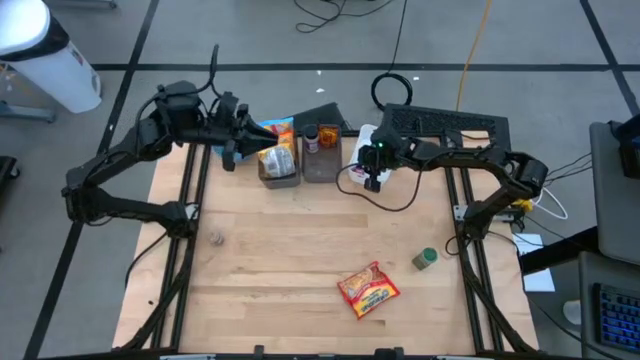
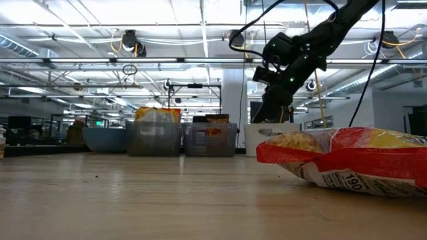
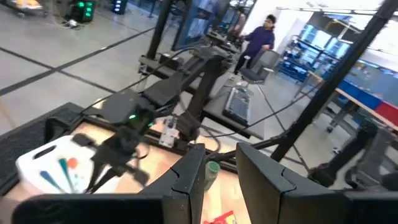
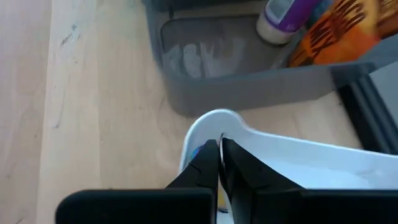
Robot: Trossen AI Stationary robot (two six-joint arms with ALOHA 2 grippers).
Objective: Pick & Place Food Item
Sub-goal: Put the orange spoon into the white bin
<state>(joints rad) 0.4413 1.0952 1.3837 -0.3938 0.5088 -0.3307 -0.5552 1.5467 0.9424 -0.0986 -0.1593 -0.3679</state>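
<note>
I should keep moving my right gripper down and let go of the thin shiny spoon (image 4: 221, 140) in the tray (image 4: 280, 157), because the spoon is inside the white tray's rounded rim.
A red and yellow food packet (image 1: 368, 290) (image 2: 347, 160) lies flat on the wooden table near the front. A green-lidded jar (image 1: 426, 259) (image 3: 212, 171) stands to its right. My left gripper (image 1: 232, 150) (image 3: 221, 180) hovers level at the far left beside the bins, open with nothing between its fingers. My right gripper (image 1: 366, 172) (image 4: 219, 146) is shut, slanting down over the white tray (image 4: 292, 162) (image 2: 270, 137) at the far edge. My right gripper's shut fingertips (image 4: 211, 152) stand just inside the white tray's rounded rim (image 4: 214, 115), coming slantwise from above. Whether they touch the tray, I cannot tell.
Two grey bins (image 1: 278, 165) (image 1: 322, 155) with packaged food stand at the far edge, left of the tray. A blue bowl (image 2: 103, 139) sits beside them. A small round thing (image 1: 216, 237) lies at mid left. A person (image 3: 261, 37) is in the room behind.
</note>
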